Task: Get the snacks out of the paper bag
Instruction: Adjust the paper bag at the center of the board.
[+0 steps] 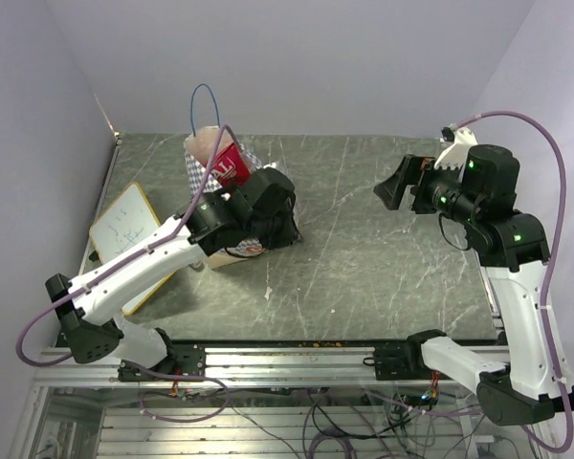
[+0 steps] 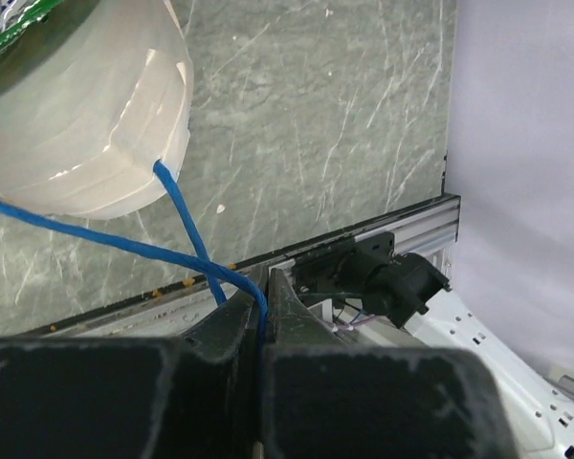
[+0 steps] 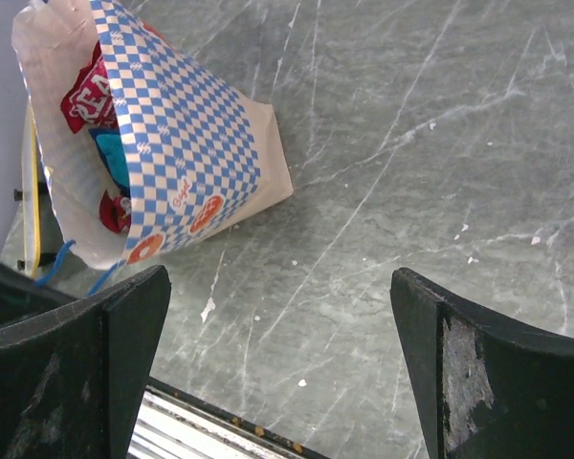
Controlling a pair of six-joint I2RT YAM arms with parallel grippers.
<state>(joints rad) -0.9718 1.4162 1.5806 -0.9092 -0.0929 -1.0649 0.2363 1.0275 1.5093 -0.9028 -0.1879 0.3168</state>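
Note:
The other blue handle [image 1: 193, 111] loops up freely behind the bag. My right gripper should go on toward that handle's loop [image 1: 205, 85] until its fingers are on both sides of the handle's cord before it closes.
The paper bag [image 1: 209, 145] stands upright at the back left of the table; it also shows in the right wrist view [image 3: 187, 143] with its mouth to the left. Snacks sit inside: a red packet with white lettering [image 3: 88, 98], a blue one [image 3: 113, 158] and another red one [image 3: 115, 212]. The red packet [image 1: 231, 164] with white lettering sits inside the bag's mouth. My left gripper [image 2: 265, 287] is shut on the bag's blue cord handle [image 2: 187, 229], beside the bag's cream wall [image 2: 77, 124]. My right gripper [image 3: 277, 316] is open and empty, above the table right of the bag.
A yellow-edged whiteboard [image 1: 124, 229] lies at the table's left side, partly under the left arm. The other blue handle [image 1: 206, 100] loops up behind the bag. The aluminium rail [image 1: 297, 359] runs along the near edge. Walls close in left and right.

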